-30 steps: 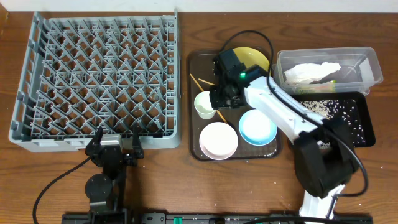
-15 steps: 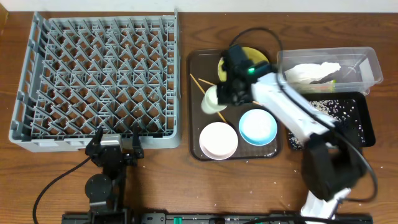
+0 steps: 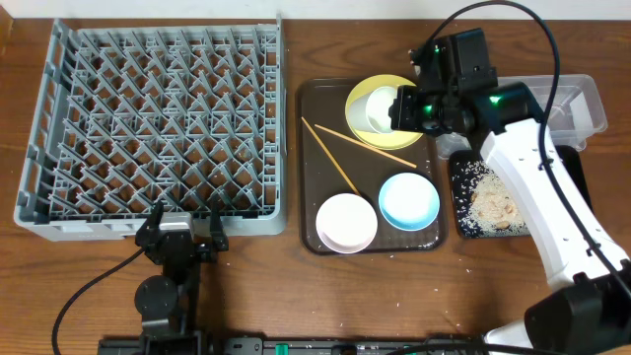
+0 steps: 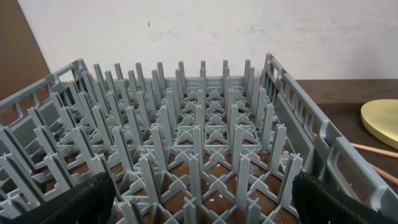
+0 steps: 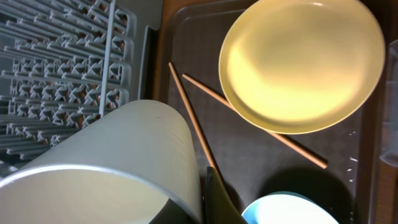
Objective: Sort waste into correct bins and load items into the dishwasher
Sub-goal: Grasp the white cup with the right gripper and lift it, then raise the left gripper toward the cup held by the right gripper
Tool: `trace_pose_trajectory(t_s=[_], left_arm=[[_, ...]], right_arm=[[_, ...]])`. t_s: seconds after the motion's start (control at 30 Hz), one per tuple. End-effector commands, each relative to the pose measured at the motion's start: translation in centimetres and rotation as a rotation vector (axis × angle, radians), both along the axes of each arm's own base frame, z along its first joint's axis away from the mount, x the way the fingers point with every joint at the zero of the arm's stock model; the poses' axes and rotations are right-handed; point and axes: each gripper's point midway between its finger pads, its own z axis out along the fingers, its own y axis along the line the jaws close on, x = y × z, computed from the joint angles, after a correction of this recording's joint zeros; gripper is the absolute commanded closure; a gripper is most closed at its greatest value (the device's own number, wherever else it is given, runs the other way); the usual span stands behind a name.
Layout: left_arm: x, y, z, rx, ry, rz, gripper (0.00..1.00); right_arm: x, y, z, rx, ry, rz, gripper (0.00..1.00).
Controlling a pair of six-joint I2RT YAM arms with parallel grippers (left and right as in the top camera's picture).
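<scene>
I should turn my left gripper to take the cup's loose end (image 3: 361,111), because my right gripper is holding the small white cup beyond the grey dish rack's side (image 3: 279,120).
My right gripper (image 3: 396,108) is shut on the small white cup (image 3: 379,110) and holds it tilted above the yellow plate (image 3: 394,99). In the right wrist view the cup (image 5: 106,168) fills the lower left, with one dark finger (image 5: 221,202) against its wall. Below it lie the plate (image 5: 301,62), two wooden chopsticks (image 5: 193,121) and the light-blue bowl (image 5: 286,208). The white bowl (image 3: 346,222) and light-blue bowl (image 3: 409,200) sit on the brown tray (image 3: 311,212). My left gripper (image 3: 182,232) is open and empty at the front edge of the grey dish rack (image 3: 158,128).
The black tray (image 3: 493,192), holding rice grains, lies right of the brown tray. The clear tub (image 3: 584,99) behind it is mostly hidden by my right arm. The left wrist view looks across the rack's pegs (image 4: 199,130), with the plate's edge (image 4: 380,118) at the right.
My right gripper has lifted the white cup off the brown tray and carried it back and to the right, over the yellow plate. The chopsticks are uncovered. The left arm has not moved.
</scene>
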Motion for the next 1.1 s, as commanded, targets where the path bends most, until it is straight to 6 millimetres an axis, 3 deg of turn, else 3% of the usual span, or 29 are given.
trace_pose_trajectory(t_s=[0.0,0.1,0.2,0.3,0.43,0.57,0.63,0.8,0.87,0.97,1.07], left_arm=[[0.0,-0.6,-1.3,-0.019,0.036,-0.03,0.08],[-0.1,-3.1,-0.3,-0.03,-0.005,-0.178,0.08],[-1.2,-7.3,1.2,-0.037,-0.063,-0.436,0.08],[-3.7,-11.5,2.6,-0.03,-0.118,-0.72,0.08],[-7.0,-14.6,3.2,-0.069,-0.123,-0.987,0.08],[-7.7,-15.1,4.1,-0.233,-0.071,-1.025,0.07],[-7.7,-15.0,4.8,-0.22,-0.102,-1.025,0.08],[-7.1,-13.8,8.8,-0.122,-0.319,-0.925,0.08],[-6.4,-12.8,10.1,-0.194,-0.349,-0.851,0.08],[-4.6,-10.9,10.2,-0.364,-0.313,-0.719,0.08],[-3.7,-10.4,9.9,-0.415,-0.278,-0.682,0.08]], right_arm=[[-0.2,0.5,-0.1,0.018,0.005,0.04,0.99],[-0.3,0.7,-0.1,0.019,0.005,0.045,0.99],[-0.5,1.2,-0.1,0.017,0.004,0.062,0.99],[-0.8,1.7,-0.1,0.018,0.003,0.075,0.99],[-0.9,2.1,-0.1,0.022,0.002,0.083,0.99],[-1.1,2.4,0.0,0.038,0.006,0.097,0.99],[-1.1,2.5,0.1,0.043,0.007,0.1,0.99],[-1.2,2.8,0.2,0.061,0.008,0.11,0.99],[-1.1,2.9,0.4,0.067,0.001,0.113,0.99],[-1.1,3.5,0.8,0.099,-0.007,0.134,0.99],[-0.9,3.8,1.2,0.117,-0.02,0.144,0.99]])
